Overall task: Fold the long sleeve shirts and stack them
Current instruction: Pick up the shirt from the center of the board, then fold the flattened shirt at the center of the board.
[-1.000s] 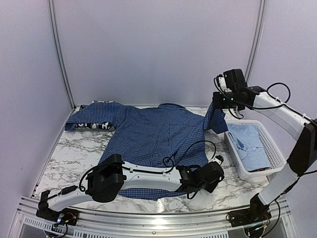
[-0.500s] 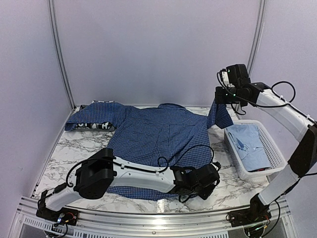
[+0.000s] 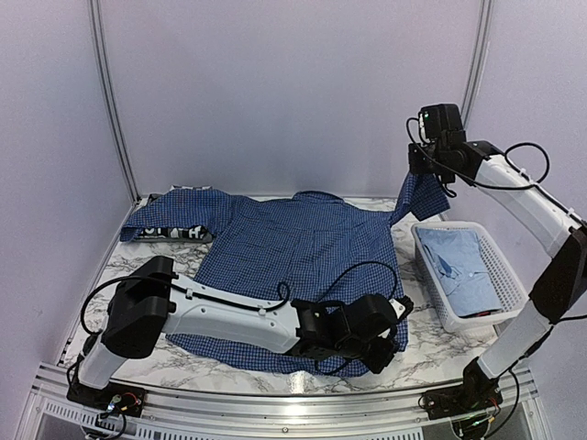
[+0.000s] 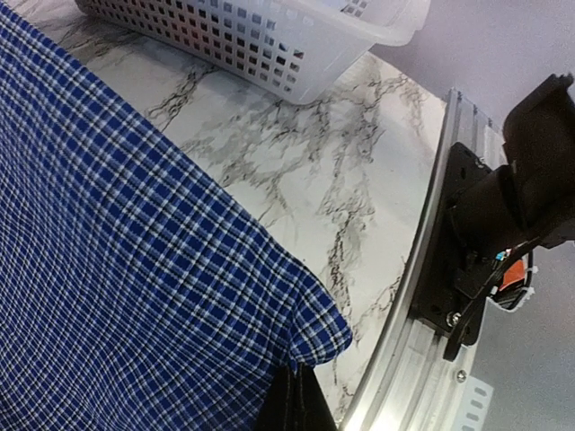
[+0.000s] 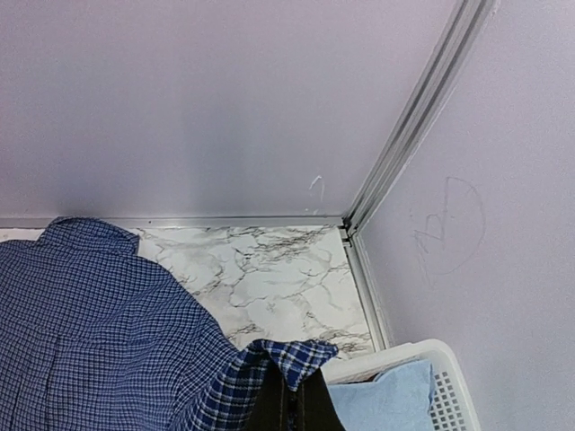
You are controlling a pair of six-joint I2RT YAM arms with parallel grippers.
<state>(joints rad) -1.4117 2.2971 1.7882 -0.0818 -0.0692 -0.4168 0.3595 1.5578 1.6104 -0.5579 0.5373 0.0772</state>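
The sleeve in my right gripper (image 3: 423, 198) reaches out over the far corner of the basket, so both my grippers should fold the sleeve and the hem corner in over the shirt's body (image 3: 316, 240).
The dark blue checked shirt (image 3: 293, 252) lies spread over the marble table. My left gripper (image 3: 390, 332) is shut on its near right hem corner (image 4: 310, 328), low over the table near the front rail. My right gripper (image 3: 424, 176) is shut on the shirt's right sleeve end (image 5: 292, 357) and holds it up above the basket's far corner. A black thing with white lettering (image 3: 179, 233) shows as a strip under the blue shirt's left sleeve at the back left. The pale blue shirt (image 3: 463, 268) lies folded in the basket; it also shows in the right wrist view (image 5: 386, 400).
A white slatted basket (image 3: 503, 275) stands at the right of the table; its side shows in the left wrist view (image 4: 269, 40). The metal front rail (image 4: 404, 359) and the right arm's base lie close to the left gripper. Walls meet at the back right corner (image 5: 350, 220).
My left gripper has drawn the hem corner toward the near edge. My right gripper has lifted the sleeve end higher and further right, toward the back corner.
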